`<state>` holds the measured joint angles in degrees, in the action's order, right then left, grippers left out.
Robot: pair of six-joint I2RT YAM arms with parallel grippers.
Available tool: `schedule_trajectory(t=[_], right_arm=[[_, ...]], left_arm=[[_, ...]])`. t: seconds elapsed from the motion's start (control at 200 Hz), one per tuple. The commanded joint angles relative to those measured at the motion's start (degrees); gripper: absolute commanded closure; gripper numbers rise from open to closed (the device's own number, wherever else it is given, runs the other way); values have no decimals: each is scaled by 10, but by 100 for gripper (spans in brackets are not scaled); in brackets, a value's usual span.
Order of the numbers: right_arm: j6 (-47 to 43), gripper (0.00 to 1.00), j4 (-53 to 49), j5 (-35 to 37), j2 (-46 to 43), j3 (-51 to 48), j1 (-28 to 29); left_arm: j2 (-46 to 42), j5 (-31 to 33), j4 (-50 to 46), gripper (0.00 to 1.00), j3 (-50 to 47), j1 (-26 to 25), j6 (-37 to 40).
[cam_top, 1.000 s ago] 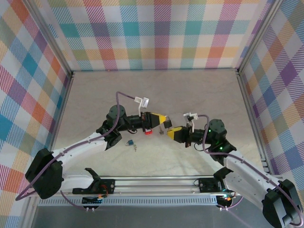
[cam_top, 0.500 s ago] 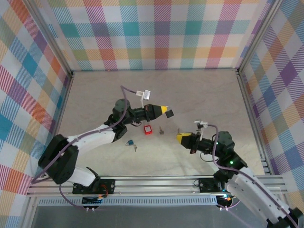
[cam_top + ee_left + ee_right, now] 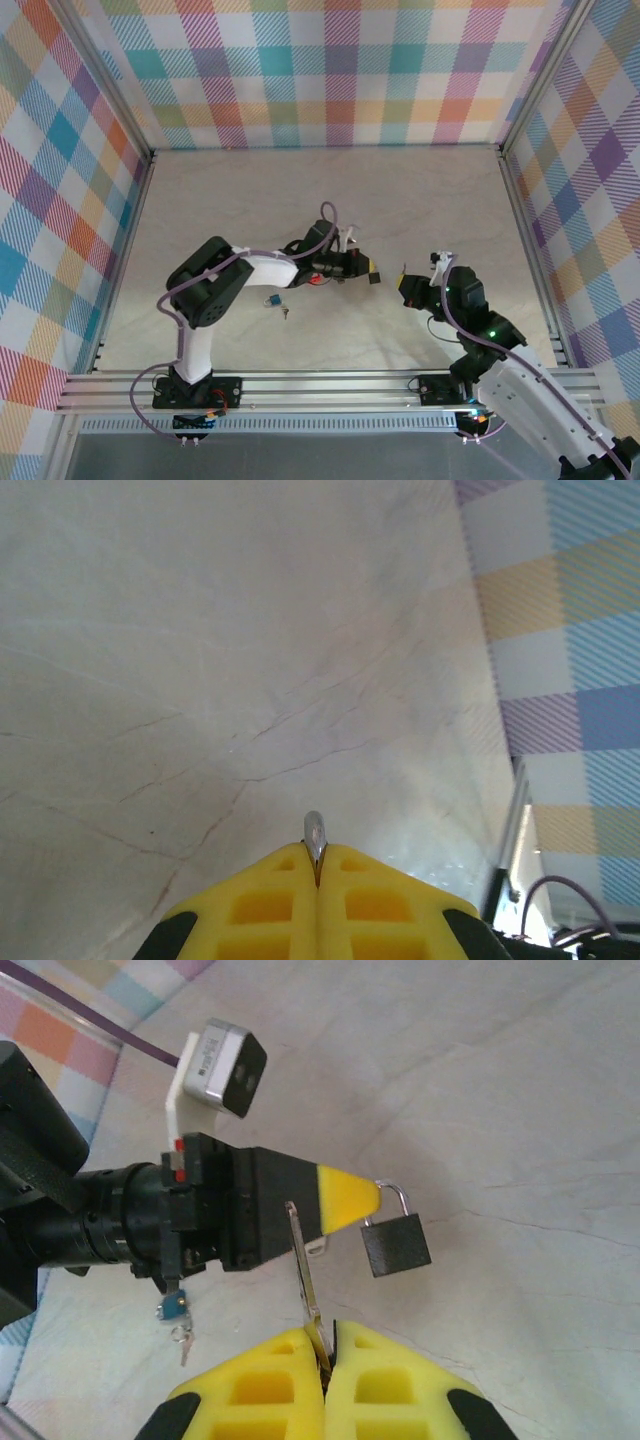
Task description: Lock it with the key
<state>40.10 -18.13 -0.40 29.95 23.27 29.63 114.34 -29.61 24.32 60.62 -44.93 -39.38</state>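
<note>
The shackle is shut in the black padlock (image 3: 392, 1218) and the key clear, so my left gripper should keep lowering the padlock and release it on the open marble (image 3: 379, 291).
A black padlock (image 3: 396, 1245) hangs by its silver shackle from my left gripper (image 3: 352, 1200), whose yellow fingers are shut on the shackle. In the left wrist view a silver tip of that shackle (image 3: 314, 835) pokes out between the closed left gripper (image 3: 317, 858) fingers. My right gripper (image 3: 328, 1336) is shut on a silver key (image 3: 303, 1260), whose blade points up toward the left gripper, just right of the padlock and apart from it. From above, the left gripper (image 3: 360, 266) and padlock (image 3: 374, 277) hang a short gap left of the right gripper (image 3: 408, 286).
A small blue padlock (image 3: 271, 300) with a key (image 3: 285, 313) on a ring lies on the table below the left arm, also seen as the blue padlock (image 3: 175, 1309). A red padlock (image 3: 315, 279) lies under the left forearm. Checkered walls enclose the marble table (image 3: 250, 200).
The left arm has folded in and carried the black padlock right. The right gripper drew back to the right, still holding the key.
</note>
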Motion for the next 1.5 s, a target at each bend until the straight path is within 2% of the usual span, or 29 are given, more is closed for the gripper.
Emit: schedule_trajectory(t=[0.0,0.19,0.44,0.475,0.565,0.63,0.71,0.77,0.89,0.975,0.985,1.19,1.359,1.494], right_arm=[[9,100,-11,16,-1,25,-7],[6,100,-18,8,4,25,-19],[27,100,-22,-5,36,15,-37],[27,100,-21,-5,37,13,-39],[25,100,-23,-9,39,12,-45],[23,100,-25,-15,41,11,-48],[23,100,-28,-21,47,9,-52],[25,100,-29,-21,52,5,-54],[27,100,-18,-26,69,-4,-60],[25,100,-1,-35,96,-9,-67],[25,100,0,-37,100,-8,-68],[12,100,60,-56,175,-6,-77],[3,100,95,-76,273,14,-82],[1,100,119,-61,303,21,-82]], left_arm=[[22,15,-41,100,35,-15,14],[57,23,-84,100,60,-20,15],[62,57,-176,100,91,-29,55],[58,62,-185,95,91,-30,61],[49,70,-198,88,93,-28,75],[43,73,-210,77,99,-28,85],[39,74,-221,75,109,-28,96],[34,80,-232,70,119,-26,104],[-1,96,-248,39,141,-18,120],[-43,127,-277,2,163,-18,153],[-46,131,-280,0,165,-17,156],[-165,212,-307,0,152,-17,188],[-265,285,-295,0,91,-18,189],[-342,348,-300,0,41,-18,193]])
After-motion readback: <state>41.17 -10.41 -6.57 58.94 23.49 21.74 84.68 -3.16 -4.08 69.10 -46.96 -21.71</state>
